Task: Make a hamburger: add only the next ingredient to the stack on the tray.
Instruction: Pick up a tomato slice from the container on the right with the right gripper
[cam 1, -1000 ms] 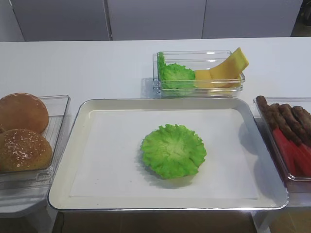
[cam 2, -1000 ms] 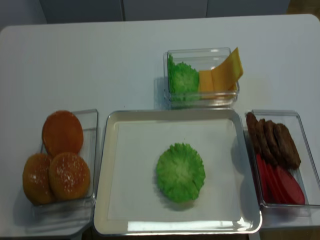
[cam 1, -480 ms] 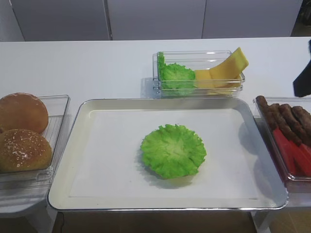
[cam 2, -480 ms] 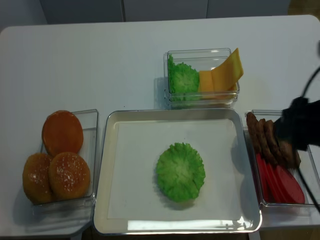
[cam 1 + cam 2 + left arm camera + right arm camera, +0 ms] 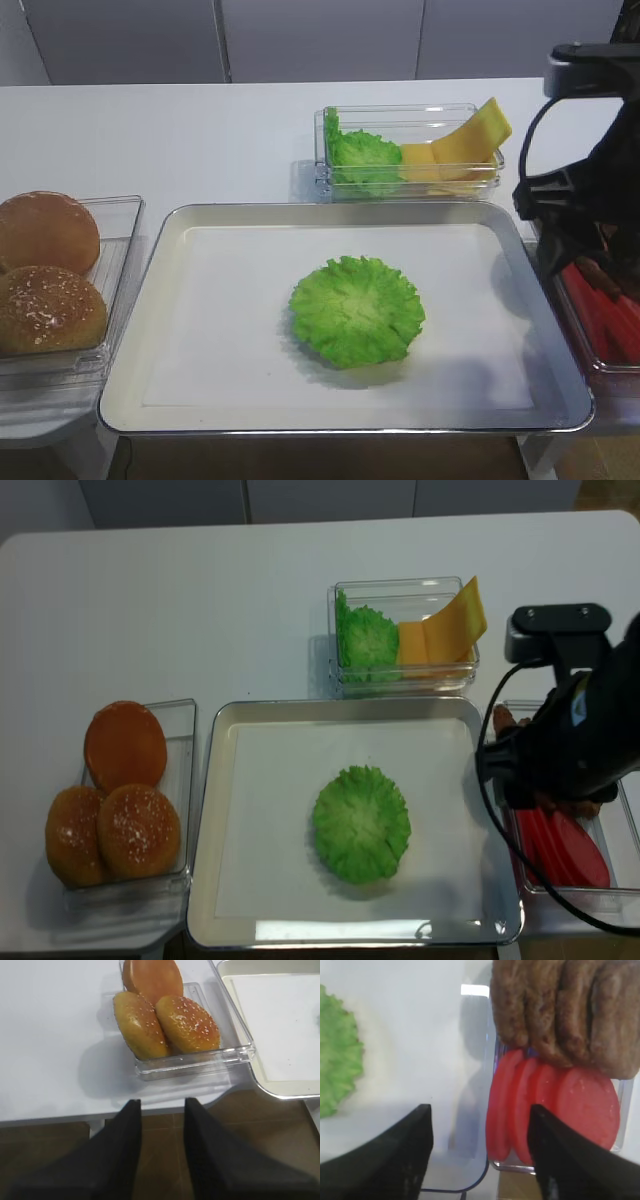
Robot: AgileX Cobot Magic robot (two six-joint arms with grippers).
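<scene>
The upright red tomato slice (image 5: 499, 1110) will come loose on its own when the robot lifts it from the box, because dark seams (image 5: 512, 1091) separate the rims in the row.
The tomato slices (image 5: 585, 1105) stand in a row of several, red and round, in a clear box right of the tray, in front of brown patties (image 5: 565, 1010). My right gripper (image 5: 480, 1108) hangs open above the box's near left corner and the tray's right rim, nothing between its fingers. Its arm (image 5: 590, 200) covers most of that box from above, leaving some red slices (image 5: 600, 310) (image 5: 565, 850) showing. A stack, with a green lettuce leaf (image 5: 357, 310) (image 5: 360, 823) on top, is in the middle of the silver tray (image 5: 340, 207). My left gripper (image 5: 160, 1107) stands open and empty off the table's front edge.
A clear box (image 5: 410, 150) with lettuce and yellow cheese stands behind the tray. Three buns (image 5: 125, 810) (image 5: 165, 1015) fill a clear box left of the tray. The table's front edge runs just before the tray and boxes.
My right arm has come in from the right and now hangs over the box with patties and tomato slices. Lettuce, tray and boxes have not moved.
</scene>
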